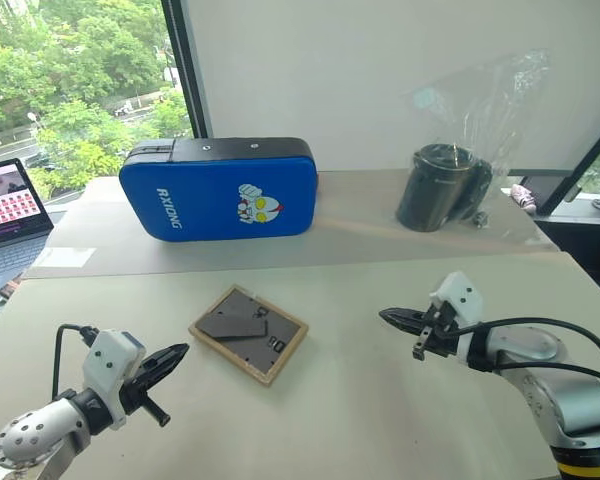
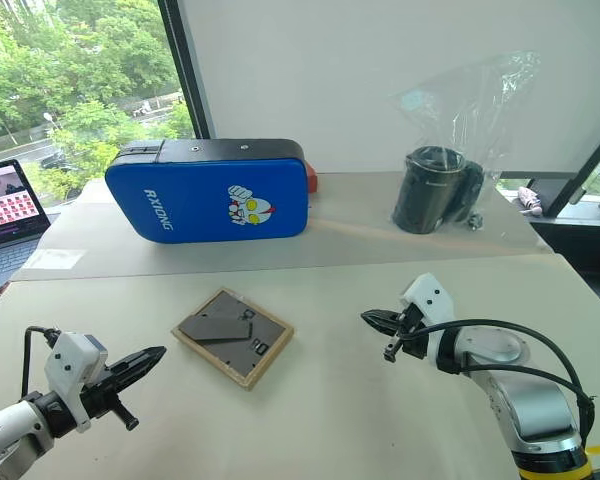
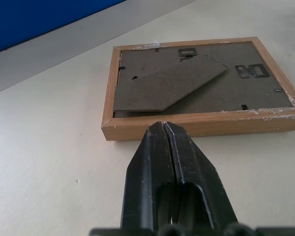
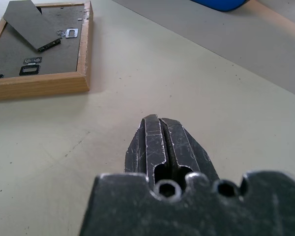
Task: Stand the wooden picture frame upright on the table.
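My right gripper needs to push the frame's nearest corner to turn it straight before raising the fold-out stand, since the wooden picture frame lies askew between my grippers.
The wooden picture frame lies flat on the beige table, face down, its dark back board and fold-out stand turned up. My left gripper is shut and empty, hovering just left of the frame with its tip aimed at the frame's near edge. My right gripper is also shut and empty, hanging to the right of the frame with a gap of bare table between them.
A large blue padded case stands behind the frame on a grey mat. A black cylinder in clear plastic wrap sits at the back right. An open laptop is at the far left edge.
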You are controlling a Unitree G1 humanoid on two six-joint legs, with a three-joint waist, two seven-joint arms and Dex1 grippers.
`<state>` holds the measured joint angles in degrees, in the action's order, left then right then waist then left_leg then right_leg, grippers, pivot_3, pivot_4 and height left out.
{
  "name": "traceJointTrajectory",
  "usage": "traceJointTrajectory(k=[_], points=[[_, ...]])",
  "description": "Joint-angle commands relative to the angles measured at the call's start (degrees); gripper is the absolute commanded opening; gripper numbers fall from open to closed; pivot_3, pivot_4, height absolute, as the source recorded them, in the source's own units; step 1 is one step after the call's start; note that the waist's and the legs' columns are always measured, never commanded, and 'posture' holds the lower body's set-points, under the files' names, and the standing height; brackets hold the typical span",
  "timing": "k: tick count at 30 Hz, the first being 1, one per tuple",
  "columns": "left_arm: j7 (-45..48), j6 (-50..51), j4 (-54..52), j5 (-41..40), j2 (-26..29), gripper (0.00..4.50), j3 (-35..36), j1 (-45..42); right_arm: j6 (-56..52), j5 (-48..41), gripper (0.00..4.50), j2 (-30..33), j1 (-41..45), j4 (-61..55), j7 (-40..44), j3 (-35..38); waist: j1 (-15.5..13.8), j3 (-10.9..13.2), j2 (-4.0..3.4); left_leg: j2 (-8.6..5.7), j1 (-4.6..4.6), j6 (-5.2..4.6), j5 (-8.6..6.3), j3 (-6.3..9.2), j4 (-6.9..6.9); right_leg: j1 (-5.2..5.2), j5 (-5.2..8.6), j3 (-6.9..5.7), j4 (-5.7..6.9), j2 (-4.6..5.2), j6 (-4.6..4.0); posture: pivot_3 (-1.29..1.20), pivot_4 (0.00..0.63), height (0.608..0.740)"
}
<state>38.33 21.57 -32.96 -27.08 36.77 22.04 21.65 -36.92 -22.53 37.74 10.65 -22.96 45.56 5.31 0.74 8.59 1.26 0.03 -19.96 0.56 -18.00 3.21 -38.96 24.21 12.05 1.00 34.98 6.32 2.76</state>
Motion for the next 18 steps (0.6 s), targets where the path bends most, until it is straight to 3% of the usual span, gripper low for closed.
traceJointTrajectory(k=[1, 5, 9, 12, 18], points=[[-1.7, 0.6, -0.7, 0.5, -1.0, 0.07, -0.1, 0.1, 4.2, 4.2, 0.0, -0.8, 6.4, 5.5, 0.0, -4.7, 0.0, 0.0, 0.0, 0.0, 0.0, 0.0, 0.0, 0.0, 0.0, 0.0, 0.0, 0.0, 0.0, 0.0, 0.0, 0.0, 0.15, 0.74], [-3.5, 1.7, 4.7, 4.7, -0.8, 0.07, -4.4, -2.1, 10.6, 15.9, 0.0, -9.2, 22.6, 24.0, -0.9, -20.2, 2.2, 0.1, 0.04, 0.01, 0.39, 0.01, 0.01, -0.26, 0.03, -0.15, -0.05, 0.27, 0.07, -0.06, -0.07, 0.0, 0.15, 0.74], [-3.4, 2.5, 7.0, 7.7, 0.6, 0.07, -7.5, -5.0, 16.0, 21.0, 0.0, -15.6, 29.3, 35.1, -1.5, -25.9, 1.5, 0.1, 0.04, 0.29, 0.5, 0.0, 0.01, 0.04, 0.19, -0.04, 0.07, 0.18, 0.33, -0.47, -0.35, 0.0, 0.15, 0.74], [-3.9, 4.1, 8.3, 10.7, 2.0, 0.07, -10.7, -8.0, 19.4, 23.4, 0.0, -19.7, 32.3, 40.6, -1.6, -28.4, 1.5, 0.1, 0.03, 0.29, 0.07, 0.3, 0.17, 0.08, 0.18, 0.25, 0.04, 0.05, 0.38, -0.4, -0.29, 0.0, 0.15, 0.74], [-4.0, 4.7, 13.4, 15.9, 3.0, 0.07, -17.4, -16.7, 20.2, 25.4, 0.0, -23.7, 32.8, 40.9, -1.5, -29.8, 1.5, 0.1, -0.01, 0.15, -0.08, 0.56, 0.28, 0.04, 0.17, 0.27, -0.06, 0.02, 0.2, -0.2, -0.11, 0.0, 0.15, 0.74]])
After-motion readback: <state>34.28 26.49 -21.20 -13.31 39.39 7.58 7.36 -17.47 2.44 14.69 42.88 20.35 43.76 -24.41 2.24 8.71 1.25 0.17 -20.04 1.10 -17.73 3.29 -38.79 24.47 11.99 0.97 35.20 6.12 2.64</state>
